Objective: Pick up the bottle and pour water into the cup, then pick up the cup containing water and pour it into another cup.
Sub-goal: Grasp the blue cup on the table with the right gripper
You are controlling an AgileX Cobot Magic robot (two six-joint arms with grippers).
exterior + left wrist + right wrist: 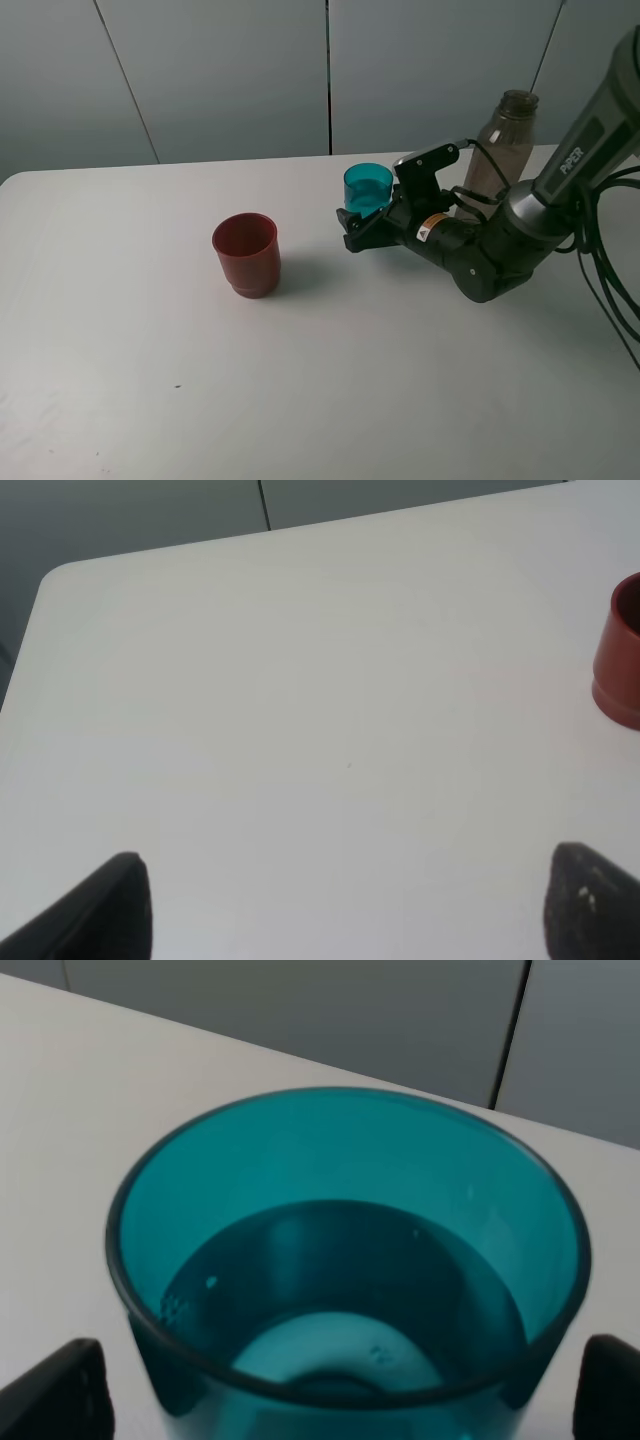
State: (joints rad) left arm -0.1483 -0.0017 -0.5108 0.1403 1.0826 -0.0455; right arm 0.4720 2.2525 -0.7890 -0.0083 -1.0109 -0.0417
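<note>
The teal cup [368, 189] will keep its water in until the robot tips it steeply to pour, because the water line [340, 1203] sits well below the cup's rim.
The teal cup [368, 188] stands upright at the back middle of the table, with water in it [340, 1290]. My right gripper [365, 220] is open, one finger on each side of the cup's lower part [340, 1390], and a small gap shows on both sides. Its dark fingertips [55, 1390] sit at the frame edges. Behind the right arm the smoky bottle [505, 140] stands upright with no cap. The dark red cup [246, 253] stands alone to the left [622, 650]. My left gripper [345, 905] is open over bare table, and it is out of the exterior high view.
The white table [150, 350] has a rounded far-left corner [60, 580]. A grey panelled wall rises behind it. Black cables [610, 270] hang by the right arm at the table's right edge.
</note>
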